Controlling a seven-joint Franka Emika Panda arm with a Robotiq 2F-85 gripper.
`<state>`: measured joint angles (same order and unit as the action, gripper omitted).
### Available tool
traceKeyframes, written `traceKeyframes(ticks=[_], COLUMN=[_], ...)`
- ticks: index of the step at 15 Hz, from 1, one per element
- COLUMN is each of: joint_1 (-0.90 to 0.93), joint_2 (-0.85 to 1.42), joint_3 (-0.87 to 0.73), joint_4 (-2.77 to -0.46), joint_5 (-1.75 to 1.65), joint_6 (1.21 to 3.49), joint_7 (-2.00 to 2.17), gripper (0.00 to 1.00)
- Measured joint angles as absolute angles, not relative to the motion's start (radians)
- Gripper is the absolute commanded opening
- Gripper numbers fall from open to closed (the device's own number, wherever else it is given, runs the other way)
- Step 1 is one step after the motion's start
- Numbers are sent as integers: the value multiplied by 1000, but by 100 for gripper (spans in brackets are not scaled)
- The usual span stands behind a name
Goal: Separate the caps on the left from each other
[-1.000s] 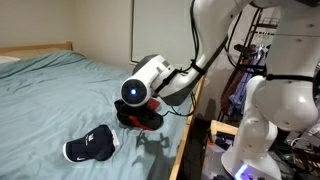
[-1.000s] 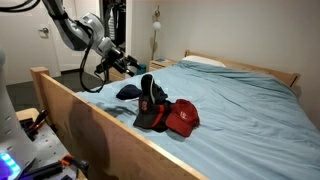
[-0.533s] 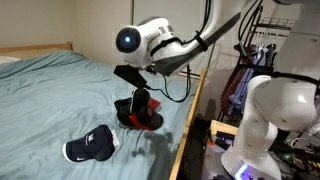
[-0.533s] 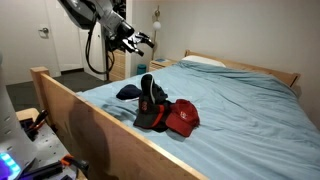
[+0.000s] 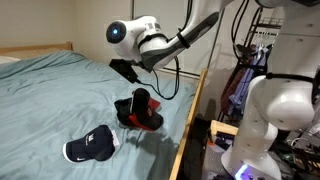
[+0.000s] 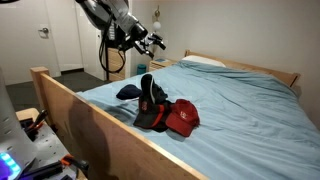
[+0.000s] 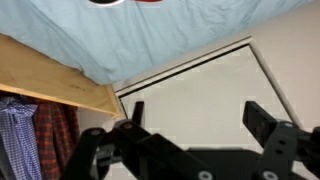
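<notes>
The robot's open gripper slants toward the white panel [image 7: 200, 100] beyond the bed, so it should first swing back and point down over the upright dark cap [image 6: 149, 92].
Four caps lie on the teal bed. In an exterior view the navy cap [image 5: 90, 148] with a white logo sits apart at the front, while the dark cap [image 5: 134, 104] stands partly on the red cap [image 5: 148, 122]. In an exterior view the navy cap [image 6: 127, 92], the upright dark cap [image 6: 149, 98] and the red cap [image 6: 182, 117] appear close together. My gripper [image 5: 122, 72] hangs open high above the dark and red pair, holding nothing. It is also raised well over the bed [image 6: 157, 42]. In the wrist view the gripper [image 7: 198, 115] is open and empty, with a red cap [image 7: 105, 2] at the top edge.
A wooden bed frame [image 5: 190, 125] [image 6: 90, 115] borders the mattress beside the caps. A pillow [image 6: 205, 62] lies at the headboard. A white robot body [image 5: 280, 110] and hanging clothes [image 7: 30, 140] stand off the bed's side.
The arm has risen from just beside the dark and red caps to well above them. The gripper has stayed open and empty, and the caps have not moved.
</notes>
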<state>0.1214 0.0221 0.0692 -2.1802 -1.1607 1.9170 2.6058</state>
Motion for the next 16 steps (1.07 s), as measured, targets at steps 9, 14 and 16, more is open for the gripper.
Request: traceKeyframes(ticks=[9,14,16], joint_1=[86,74,59], joint_2=[45,57,76], joint_3=[30,16,-3], joint_4=[-2045,-1993,-1931], joint_5=[-762,-704,-640], joint_6=[1688,1656,1636], joint_7=[2599,2604,2604], gripper=[100,100,100])
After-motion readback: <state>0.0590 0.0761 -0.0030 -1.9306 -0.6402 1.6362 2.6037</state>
